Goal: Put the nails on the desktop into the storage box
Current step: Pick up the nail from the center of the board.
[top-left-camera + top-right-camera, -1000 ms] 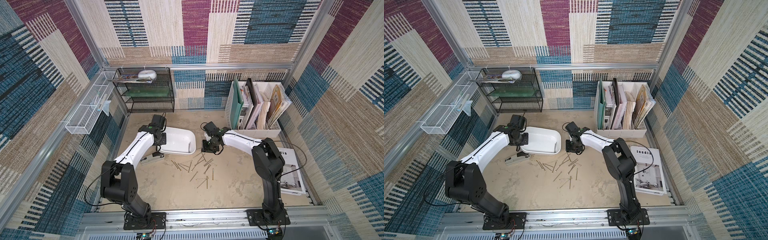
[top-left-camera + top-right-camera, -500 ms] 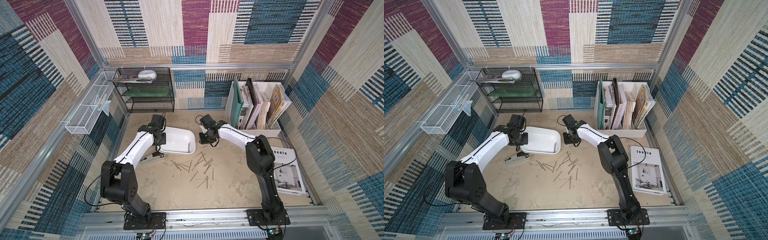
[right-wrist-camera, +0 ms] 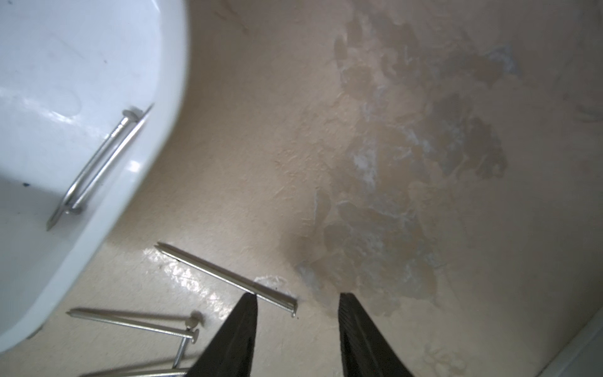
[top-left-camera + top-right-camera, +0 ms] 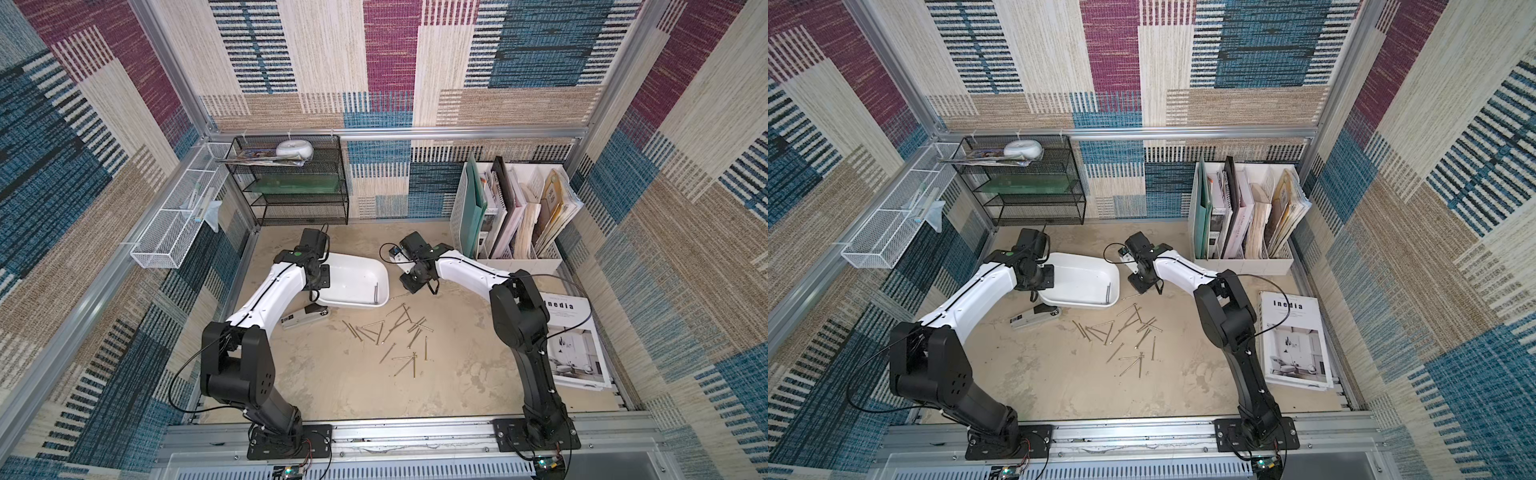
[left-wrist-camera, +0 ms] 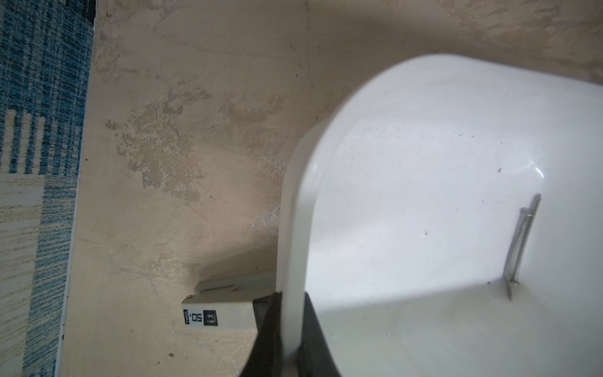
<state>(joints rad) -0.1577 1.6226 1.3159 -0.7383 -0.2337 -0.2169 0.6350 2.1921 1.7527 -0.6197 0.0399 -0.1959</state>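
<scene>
The lone nail's head lies between the right gripper's open fingers, clear of the other nails, so the robot should keep lowering until the fingers close behind it.
The white storage box lies on the beige desktop. My left gripper is shut on the box's rim at its left end. Two nails lie inside by the right wall. Several nails are scattered in front of the box. My right gripper hangs open just right of the box, with nothing between its fingers. One nail lies flat below them.
A grey stapler-like tool lies at the box's front left corner. A black mesh shelf and a white file holder stand at the back. A magazine lies at the right edge.
My right arm's wrist swung towards the box and came back down beside it, and its jaws now stand wider. The left arm and the box have shifted slightly left.
</scene>
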